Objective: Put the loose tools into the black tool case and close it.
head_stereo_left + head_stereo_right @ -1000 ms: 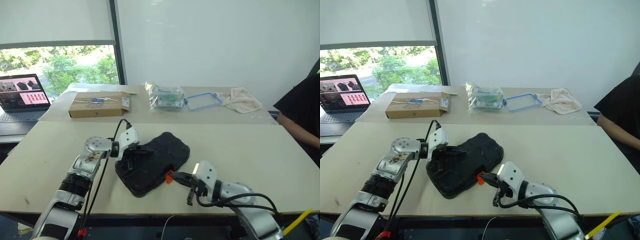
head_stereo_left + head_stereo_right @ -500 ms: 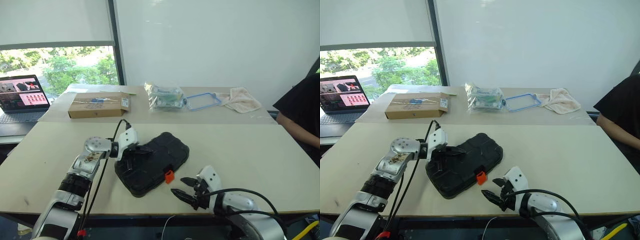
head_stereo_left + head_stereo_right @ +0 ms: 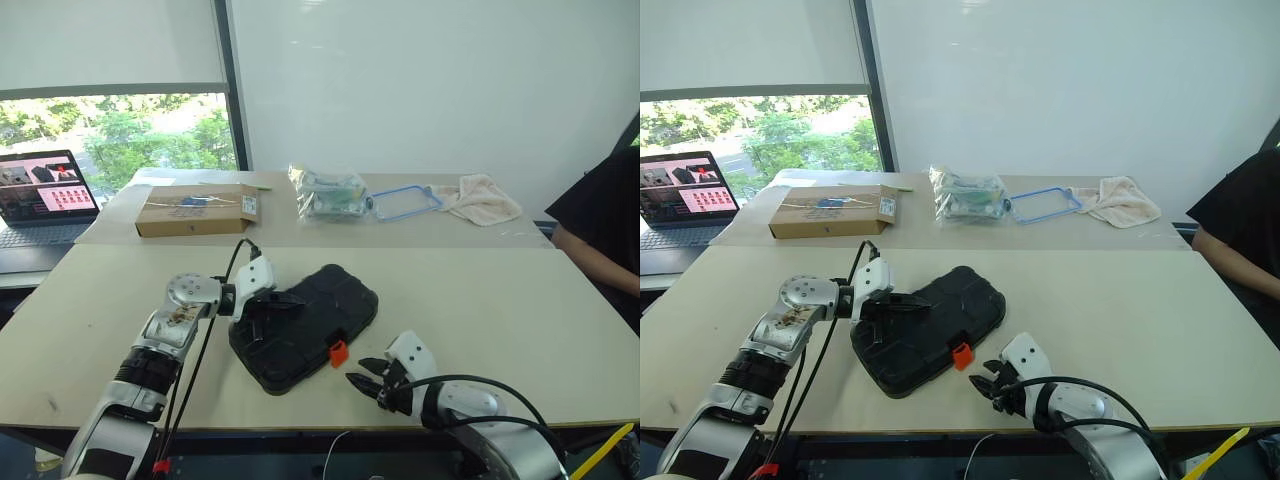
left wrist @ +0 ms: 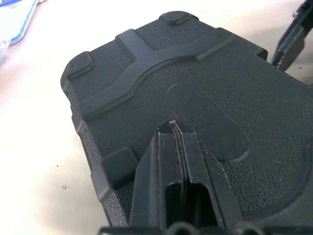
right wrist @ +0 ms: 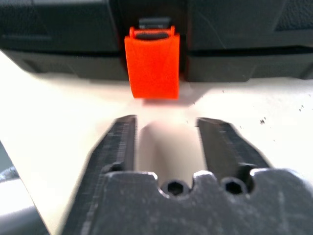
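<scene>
The orange latch (image 5: 153,68) sticks out from pins at its upper edge (image 5: 152,33), so I expect it to swing flat into its hollow in the case when I push it.
The black tool case (image 3: 312,318) lies closed on the table, its textured lid up and its orange latch (image 3: 338,352) on the near side. My left gripper (image 3: 291,300) is shut, with its tips resting on the lid (image 4: 172,123). My right gripper (image 3: 362,381) sits low over the table just in front of the latch (image 5: 152,61). It is open, with a narrow gap and nothing between its fingers (image 5: 123,142), and it stands apart from the latch. The loose tools are out of view.
On the far table are a brown cardboard box (image 3: 198,210), a clear bag of items (image 3: 330,192), a blue-rimmed lid (image 3: 405,202) and a beige cloth (image 3: 485,198). A laptop (image 3: 40,195) stands far left. A person in black (image 3: 600,230) sits at the right edge.
My right gripper let go at the latch, drew back toward the near table edge and sank, opened wide, then narrowed. The left gripper stayed on the lid.
</scene>
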`<control>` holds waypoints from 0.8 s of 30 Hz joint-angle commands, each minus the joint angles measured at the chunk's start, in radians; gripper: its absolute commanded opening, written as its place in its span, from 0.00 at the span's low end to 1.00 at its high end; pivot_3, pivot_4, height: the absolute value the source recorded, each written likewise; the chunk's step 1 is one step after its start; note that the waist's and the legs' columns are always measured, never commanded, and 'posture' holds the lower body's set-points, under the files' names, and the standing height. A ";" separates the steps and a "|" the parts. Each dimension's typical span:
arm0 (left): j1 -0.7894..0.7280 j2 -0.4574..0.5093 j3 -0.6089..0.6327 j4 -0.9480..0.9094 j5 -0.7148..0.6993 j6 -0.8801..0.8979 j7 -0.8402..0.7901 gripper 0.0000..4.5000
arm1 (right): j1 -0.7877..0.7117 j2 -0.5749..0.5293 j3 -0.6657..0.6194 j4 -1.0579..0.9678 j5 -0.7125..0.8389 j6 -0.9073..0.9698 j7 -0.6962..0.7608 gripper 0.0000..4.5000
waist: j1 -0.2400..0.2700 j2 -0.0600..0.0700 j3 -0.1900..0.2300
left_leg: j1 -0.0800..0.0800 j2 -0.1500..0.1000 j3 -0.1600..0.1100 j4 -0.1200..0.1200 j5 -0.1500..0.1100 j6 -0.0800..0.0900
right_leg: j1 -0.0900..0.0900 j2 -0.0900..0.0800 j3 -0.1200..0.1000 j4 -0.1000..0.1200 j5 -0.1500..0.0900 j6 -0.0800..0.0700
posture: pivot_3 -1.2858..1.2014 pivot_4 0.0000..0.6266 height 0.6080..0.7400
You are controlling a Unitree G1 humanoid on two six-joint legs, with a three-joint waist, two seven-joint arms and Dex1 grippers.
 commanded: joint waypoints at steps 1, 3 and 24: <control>0.042 0.006 -0.037 0.034 0.044 0.010 -0.005 0.00 | -0.030 0.007 0.033 0.017 -0.026 -0.012 -0.004 0.10 | -0.001 0.000 0.000 | 0.000 0.000 0.000 0.000 0.000 0.000 | 0.000 0.000 0.000 0.000 0.000 0.000 | 0.52 0.24 1.00; 0.042 0.006 -0.037 0.033 0.044 0.012 -0.004 0.00 | -0.042 0.015 0.060 0.034 -0.043 -0.014 -0.005 0.01 | -0.001 0.000 0.000 | 0.000 0.000 0.000 0.000 0.000 0.000 | 0.000 0.000 0.000 0.000 0.000 0.000 | 0.52 0.24 1.00; 0.033 0.014 -0.043 0.033 0.052 0.047 -0.003 0.00 | -0.019 0.165 0.072 0.377 -0.154 -0.623 -0.001 0.01 | -0.007 -0.003 -0.003 | 0.009 0.001 0.000 -0.004 0.001 -0.002 | 0.006 0.001 0.000 0.000 -0.003 0.003 | 0.52 0.24 1.00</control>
